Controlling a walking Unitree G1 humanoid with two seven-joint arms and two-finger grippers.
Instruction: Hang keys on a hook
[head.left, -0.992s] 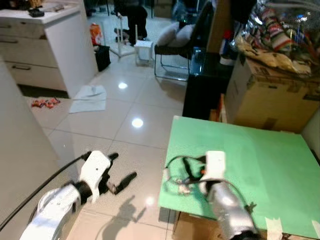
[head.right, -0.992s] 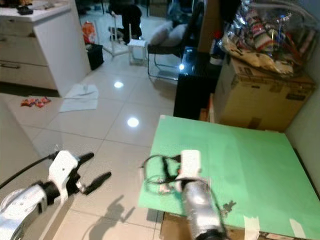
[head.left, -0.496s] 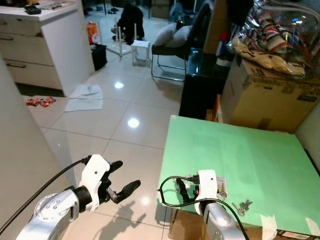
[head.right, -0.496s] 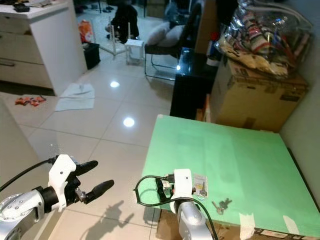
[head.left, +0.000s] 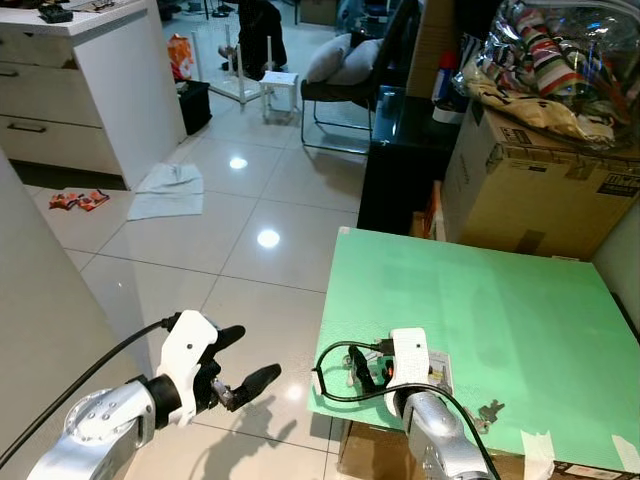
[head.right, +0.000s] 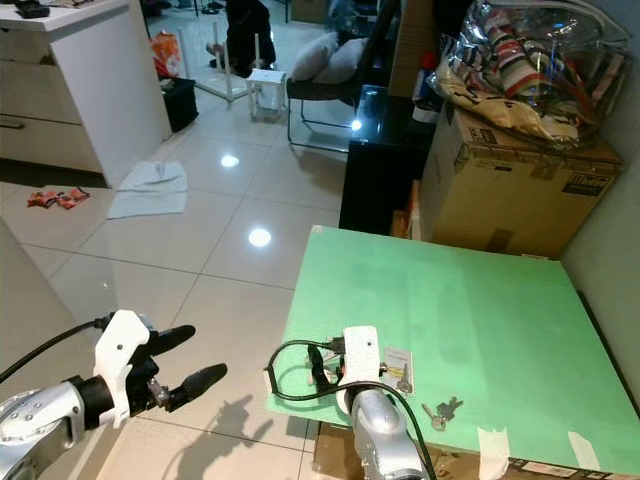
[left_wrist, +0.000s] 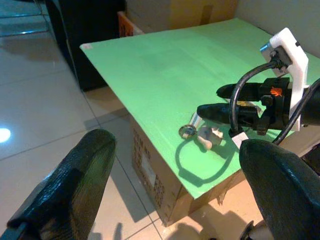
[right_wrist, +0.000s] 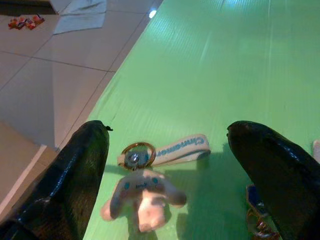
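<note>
The white strap (right_wrist: 182, 150) is attached to the charm only at the brass ring (right_wrist: 139, 155). The strap will swing down and hang loose when I carry the charm.
A keychain with a white rubber charm (right_wrist: 142, 195), a brass ring (right_wrist: 136, 154) and a white strap lies on the green table (head.left: 500, 290) near its front left corner. My right gripper (right_wrist: 167, 130) hovers just above it, open, one finger on each side, nothing held. The left wrist view shows the same keychain (left_wrist: 202, 135) under the right gripper (left_wrist: 210, 100). A small bunch of metal keys (head.left: 487, 411) lies further right near the table's front edge. My left gripper (head.left: 250, 357) is open and empty over the floor, left of the table.
A cardboard box (head.left: 530, 190) topped with wrapped goods stands behind the table, a black cabinet (head.left: 400, 170) beside it. The tiled floor holds a cloth (head.left: 165, 190), with a white counter (head.left: 90, 90) at the left and a chair (head.left: 340, 90) beyond.
The view has shifted as my head moved. My right arm has drawn back toward the table's front left corner. The left gripper stays open in about the same place.
</note>
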